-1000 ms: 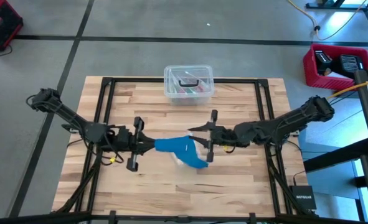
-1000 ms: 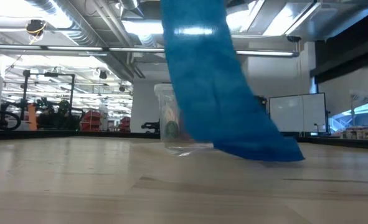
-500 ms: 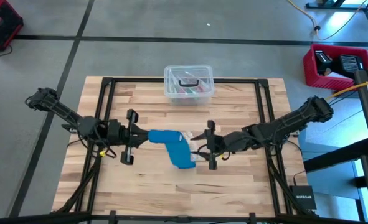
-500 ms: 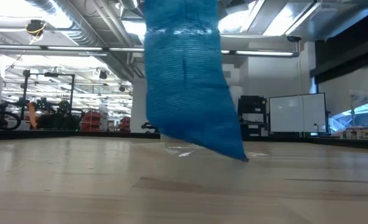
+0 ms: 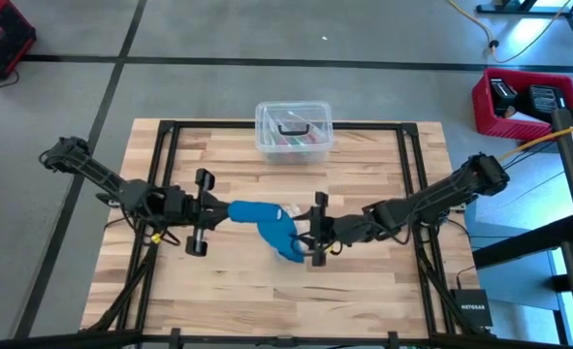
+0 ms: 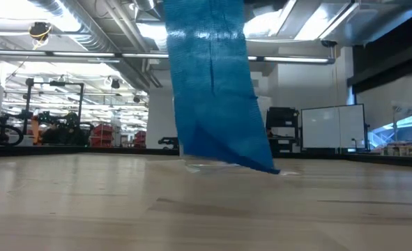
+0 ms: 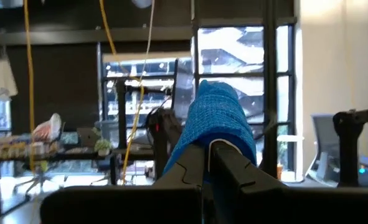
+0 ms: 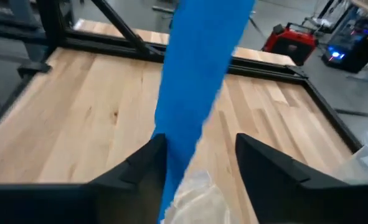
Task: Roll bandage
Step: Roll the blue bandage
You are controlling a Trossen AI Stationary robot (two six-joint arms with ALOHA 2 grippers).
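My right gripper should grip the bandage's loose lower end and pull it straight before rolling, since the blue bandage hangs slack and bent below my left gripper.
The blue bandage is a loose band that hangs from my left gripper, which is shut on its upper end above the middle of the table. The band slants down toward the table's right and near side. In the low view its lower end hangs at table height. My right gripper is open, and in the right wrist view its fingers stand on either side of the band. I cannot tell whether they touch it. My left gripper pinches the band's upper end between its two shut fingers, coming level from the table's left side. The cloth bunches up just past the fingertips. The rest hangs slack below; I cannot tell whether its lower end touches the table.
A small clear plastic bag lies on the table under the band's lower end. A clear lidded box stands at the far middle. Black frame rails run along the table's left, right and far sides.
My left gripper has gone a little toward the table's left and far edges with the band's upper end. The band's lower end has swung from the right back toward the left and hangs straighter. My right gripper has moved left toward the band, staying open.
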